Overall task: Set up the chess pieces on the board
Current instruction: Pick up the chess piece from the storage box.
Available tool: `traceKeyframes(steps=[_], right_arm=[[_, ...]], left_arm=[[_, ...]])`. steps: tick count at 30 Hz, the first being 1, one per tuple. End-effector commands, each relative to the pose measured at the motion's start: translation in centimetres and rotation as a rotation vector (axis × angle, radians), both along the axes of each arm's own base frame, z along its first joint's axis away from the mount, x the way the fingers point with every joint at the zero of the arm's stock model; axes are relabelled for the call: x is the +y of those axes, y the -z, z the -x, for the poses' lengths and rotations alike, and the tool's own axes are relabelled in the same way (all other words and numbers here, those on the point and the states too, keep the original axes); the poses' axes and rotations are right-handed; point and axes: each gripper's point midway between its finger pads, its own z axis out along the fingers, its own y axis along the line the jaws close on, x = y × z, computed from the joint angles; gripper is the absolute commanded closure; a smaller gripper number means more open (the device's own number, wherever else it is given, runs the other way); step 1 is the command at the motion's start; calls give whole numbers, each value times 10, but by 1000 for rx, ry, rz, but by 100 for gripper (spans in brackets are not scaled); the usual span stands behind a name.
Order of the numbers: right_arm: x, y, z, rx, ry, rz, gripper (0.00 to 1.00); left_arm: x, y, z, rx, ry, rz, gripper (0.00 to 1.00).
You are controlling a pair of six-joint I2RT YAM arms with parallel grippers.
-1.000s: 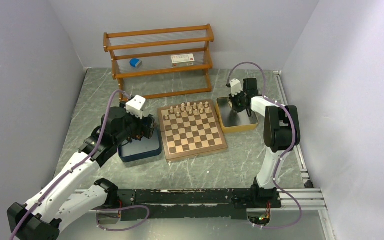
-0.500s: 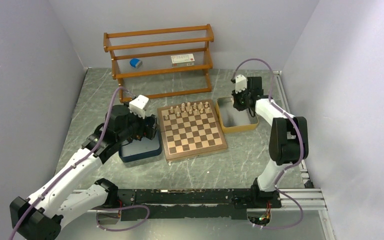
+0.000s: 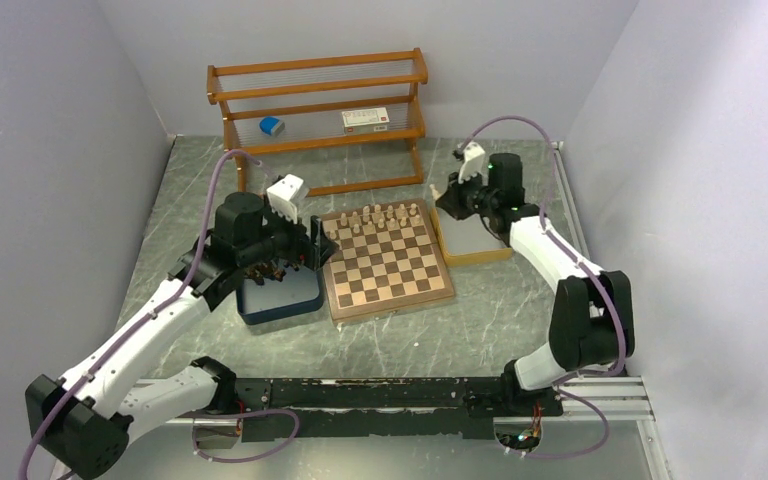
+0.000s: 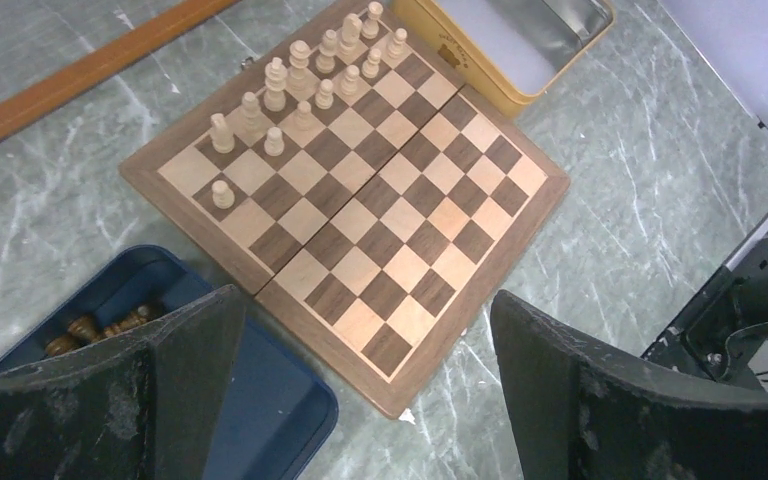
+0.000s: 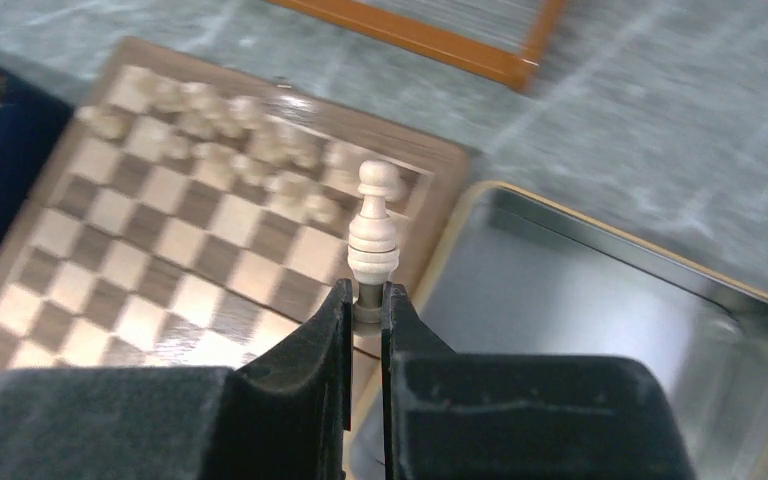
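Note:
My left gripper is open and moving over the board (image 3: 368, 246), and the taller cream piece's loose end (image 5: 376, 192) sticks out past my right gripper's fingers. My left gripper should carry on until it closes on that end of the piece.
The chessboard (image 3: 392, 272) lies mid-table, also in the left wrist view (image 4: 400, 230) and the right wrist view (image 5: 160, 260). Several cream pieces (image 3: 375, 218) stand on its far two rows (image 4: 310, 80). Dark pieces (image 4: 95, 328) lie in the navy tray (image 3: 285, 303). My left gripper (image 3: 298, 255) is open and empty above the tray's right edge and the board's near left corner (image 4: 365, 305). My right gripper (image 3: 447, 198) is shut on a taller cream piece (image 5: 373, 225), held upright above the gap between the board's far right corner and the yellow tray (image 5: 660, 300).
The yellow tray (image 3: 477, 248) sits right of the board, its inside bare metal (image 4: 530, 40). A wooden rack (image 3: 320, 110) stands at the back with a blue object (image 3: 272, 125) and a white box (image 3: 365, 118). A black rail (image 3: 400, 395) runs along the near edge.
My right gripper has risen out of the yellow tray and moved left toward the board's far right corner with the taller cream piece. My left gripper has shifted slightly right and up.

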Motion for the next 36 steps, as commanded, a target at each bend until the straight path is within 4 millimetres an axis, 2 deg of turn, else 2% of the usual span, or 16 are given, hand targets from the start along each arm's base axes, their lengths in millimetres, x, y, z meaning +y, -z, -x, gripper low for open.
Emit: traceKeyframes(steps=[1, 6, 11, 14, 16, 18, 21, 29, 32, 36], right_arm=[[65, -27, 27, -47, -151, -88, 100], [120, -53, 68, -107, -301, -173, 100], [153, -85, 111, -156, -439, -343, 100], [164, -88, 128, -151, -482, -376, 100], [169, -88, 137, -151, -504, -379, 100], [170, -89, 144, -149, -527, -394, 100], [170, -91, 151, -151, -542, -404, 100], [170, -94, 163, -160, -583, -426, 100], [171, -97, 170, -171, -611, -440, 100], [170, -100, 169, -184, -612, -421, 100]], left_arm=[[-19, -25, -4, 5, 56, 76, 3], [-23, -41, -15, -3, 48, 72, 3], [-40, -54, -16, 42, 103, 129, 3], [-52, -57, -13, 70, 158, 182, 3], [-58, -58, -10, 79, 190, 204, 4], [-62, -58, -11, 88, 202, 219, 13], [-66, -57, -10, 116, 207, 240, 16], [-78, -53, -4, 223, 243, 304, 32], [-80, -51, -7, 241, 228, 317, 38], [-85, -50, -10, 274, 242, 322, 45]])
